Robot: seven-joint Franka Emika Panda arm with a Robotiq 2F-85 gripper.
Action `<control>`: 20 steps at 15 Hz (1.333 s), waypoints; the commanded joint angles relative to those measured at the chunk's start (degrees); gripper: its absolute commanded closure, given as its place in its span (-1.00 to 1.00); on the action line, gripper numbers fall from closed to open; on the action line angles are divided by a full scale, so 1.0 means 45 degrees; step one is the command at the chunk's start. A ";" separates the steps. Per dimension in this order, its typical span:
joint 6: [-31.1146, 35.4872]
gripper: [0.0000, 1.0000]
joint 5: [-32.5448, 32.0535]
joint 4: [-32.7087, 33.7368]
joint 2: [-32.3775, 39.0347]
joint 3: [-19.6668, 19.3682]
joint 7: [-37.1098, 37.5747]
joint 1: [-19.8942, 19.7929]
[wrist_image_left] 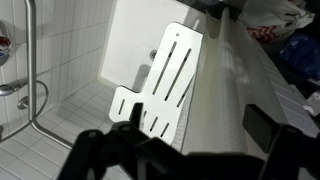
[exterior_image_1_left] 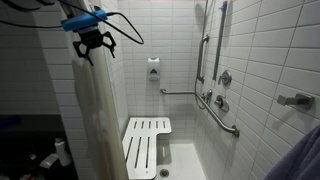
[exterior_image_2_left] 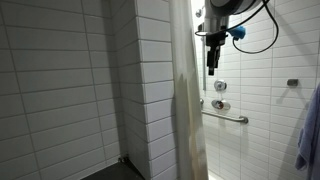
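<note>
The cream shower curtain's edge (wrist_image_left: 207,105) is still beyond my open fingers, so I should keep moving toward the curtain (exterior_image_2_left: 188,65) until the fabric rests inside my fingers, then close my gripper.
My gripper (exterior_image_1_left: 93,42) hangs high up in a white-tiled shower, beside the upper part of a cream shower curtain (exterior_image_1_left: 95,120). In an exterior view the gripper (exterior_image_2_left: 212,60) points down at a slight tilt beside the curtain (exterior_image_2_left: 188,110). The wrist view looks down along the curtain (wrist_image_left: 215,90), which is still beyond my two spread fingers (wrist_image_left: 195,125). The jaws are open and not closed on the fabric. A white slotted shower seat (wrist_image_left: 160,85) is below, raised above the shower floor, and also shows in an exterior view (exterior_image_1_left: 147,145).
Metal grab bars (exterior_image_1_left: 215,110) and shower valves (exterior_image_2_left: 220,104) are on the tiled wall. A dispenser (exterior_image_1_left: 153,68) hangs on the back wall and a drain (exterior_image_1_left: 165,173) is in the floor. A blue cloth (exterior_image_2_left: 310,135) hangs at the edge. Clutter (wrist_image_left: 275,25) lies outside the curtain.
</note>
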 commanded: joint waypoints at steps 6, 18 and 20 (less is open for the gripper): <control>-0.1443 -1.00 0.0324 0.2211 0.1704 0.0100 -0.0995 -0.0110; -0.2644 -1.00 0.0157 0.3912 0.2895 0.0448 -0.1363 -0.0149; -0.2741 -1.00 0.0167 0.4074 0.3000 0.0467 -0.1405 -0.0160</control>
